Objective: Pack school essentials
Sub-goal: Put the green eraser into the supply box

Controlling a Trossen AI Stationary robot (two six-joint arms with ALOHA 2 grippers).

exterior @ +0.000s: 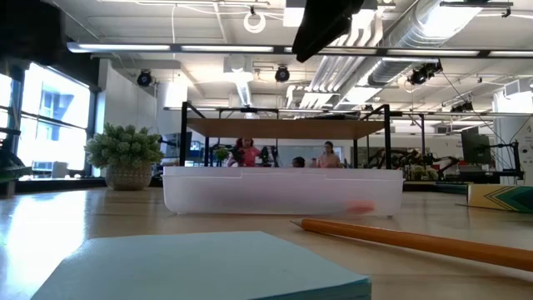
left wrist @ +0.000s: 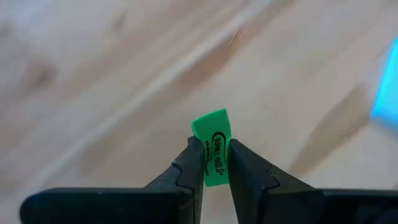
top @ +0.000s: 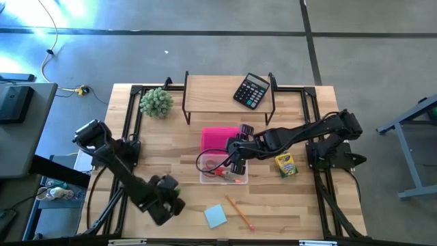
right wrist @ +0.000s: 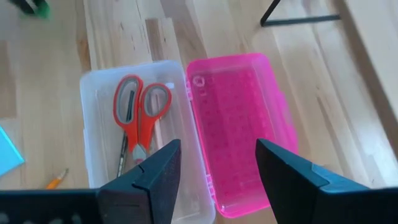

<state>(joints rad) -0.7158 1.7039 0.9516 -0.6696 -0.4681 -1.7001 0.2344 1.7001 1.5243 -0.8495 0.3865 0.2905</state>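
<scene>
The robot's right gripper is hanging over the clear pencil box [top: 216, 176], and it should move away toward the orange pencil [top: 240, 213] once the left gripper has put the green eraser inside the box, because the pencil still lies on the table.
A small green eraser [left wrist: 211, 134] with black print sits between the fingers of my left gripper [left wrist: 215, 163], which is shut on it. This gripper [top: 172, 199] is over the near left of the table, left of the light-blue note pad [top: 215, 216] and an orange pencil [top: 239, 212]. My right gripper [right wrist: 217, 152] stands open above the clear pencil box [right wrist: 99, 93]; nothing is between its fingers. In the box lie red-handled scissors [right wrist: 138, 112] and a pencil. Its pink lid [right wrist: 239, 124] lies open beside it. A crayon box [top: 286, 165] lies to the right. My left gripper pinches the green eraser's two narrow side edges [left wrist: 214, 168] between its two fingertips, at one end of the piece. The other end sticks out past the fingertips. The fingers slant down toward the table, and the eraser looks clear of the wood.
A wooden shelf on black legs [top: 229, 89] stands at the far side and carries a black calculator [top: 251, 90]. A green ball-shaped plant [top: 156, 102] sits at the far left. Black frame rails run along both table sides.
</scene>
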